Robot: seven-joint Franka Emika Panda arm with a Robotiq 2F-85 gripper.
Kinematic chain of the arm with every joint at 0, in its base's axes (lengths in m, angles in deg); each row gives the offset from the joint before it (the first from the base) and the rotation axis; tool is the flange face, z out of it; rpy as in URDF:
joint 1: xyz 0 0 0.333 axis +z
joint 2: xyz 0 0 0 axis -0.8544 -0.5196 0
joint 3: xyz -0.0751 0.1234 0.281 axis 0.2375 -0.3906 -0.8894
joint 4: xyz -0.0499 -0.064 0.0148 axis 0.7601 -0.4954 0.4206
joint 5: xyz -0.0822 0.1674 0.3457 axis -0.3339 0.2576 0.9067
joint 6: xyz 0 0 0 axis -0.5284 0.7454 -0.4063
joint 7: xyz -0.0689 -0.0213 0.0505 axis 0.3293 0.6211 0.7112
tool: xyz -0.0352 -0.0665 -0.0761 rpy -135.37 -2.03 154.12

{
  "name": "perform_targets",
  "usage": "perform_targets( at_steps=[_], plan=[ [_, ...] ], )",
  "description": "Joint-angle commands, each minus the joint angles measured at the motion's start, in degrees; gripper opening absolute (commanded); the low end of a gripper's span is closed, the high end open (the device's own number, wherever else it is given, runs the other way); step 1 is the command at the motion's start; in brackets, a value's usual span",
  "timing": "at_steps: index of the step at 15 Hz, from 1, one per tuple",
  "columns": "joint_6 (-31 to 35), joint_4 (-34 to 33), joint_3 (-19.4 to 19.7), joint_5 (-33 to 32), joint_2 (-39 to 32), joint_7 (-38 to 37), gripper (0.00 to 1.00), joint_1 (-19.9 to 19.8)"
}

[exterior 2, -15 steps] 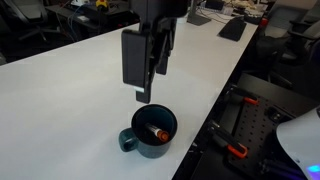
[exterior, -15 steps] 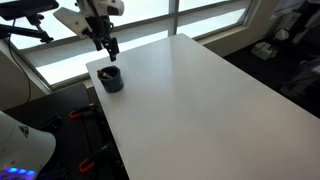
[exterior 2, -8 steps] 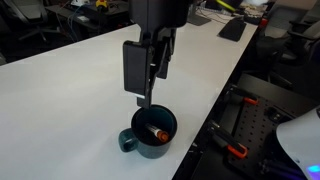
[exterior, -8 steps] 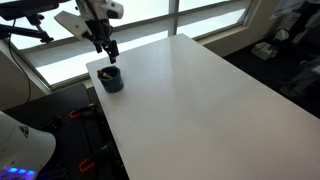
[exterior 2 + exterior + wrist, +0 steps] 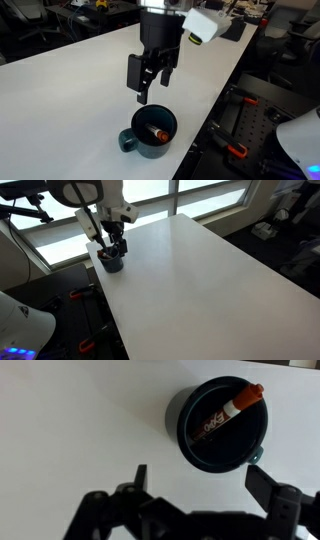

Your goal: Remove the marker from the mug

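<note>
The marker's red-orange cap [image 5: 248,396] is in line with a finger of my gripper. I should move over the mug [image 5: 148,122] until the cap faces the gap between my fingers, and only then lower.
The dark navy mug [image 5: 222,425] stands near the table's corner edge, handle to one side; it shows in both exterior views [image 5: 110,261] [image 5: 152,132]. The marker [image 5: 228,416] leans inside it, white body with a red EXPO label and a red-orange cap at the rim; its tip shows in an exterior view [image 5: 157,133]. My gripper [image 5: 201,482] is open and empty, hovering above the mug, a little to one side; it shows in both exterior views [image 5: 148,93] [image 5: 113,246]. The mug sits just past the fingertips in the wrist view.
The white table [image 5: 200,280] is bare apart from the mug. Its edge [image 5: 200,130] runs close beside the mug, with floor and equipment below. Windows stand behind the table [image 5: 150,195].
The arm has turned at the wrist and the gripper has come down closer over the mug. The mug and marker have not moved.
</note>
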Motion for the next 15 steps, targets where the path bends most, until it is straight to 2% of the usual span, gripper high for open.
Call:
perform_targets(
  at_steps=[1,3,5,11,15],
  plan=[
    [2.7,-2.5,-0.8,6.6,-7.0,0.4,1.00,-0.8],
    [0.7,-4.1,-1.7,8.0,-8.7,0.6,1.00,-1.7],
    [-2.0,-5.4,-2.3,5.6,-9.1,-0.8,1.00,-2.2],
    [-18.2,-13.3,-3.6,0.4,-8.2,-3.2,1.00,-1.3],
    [-23.7,-16.8,-3.4,-0.1,-10.0,-7.8,1.00,-1.5]
  ],
)
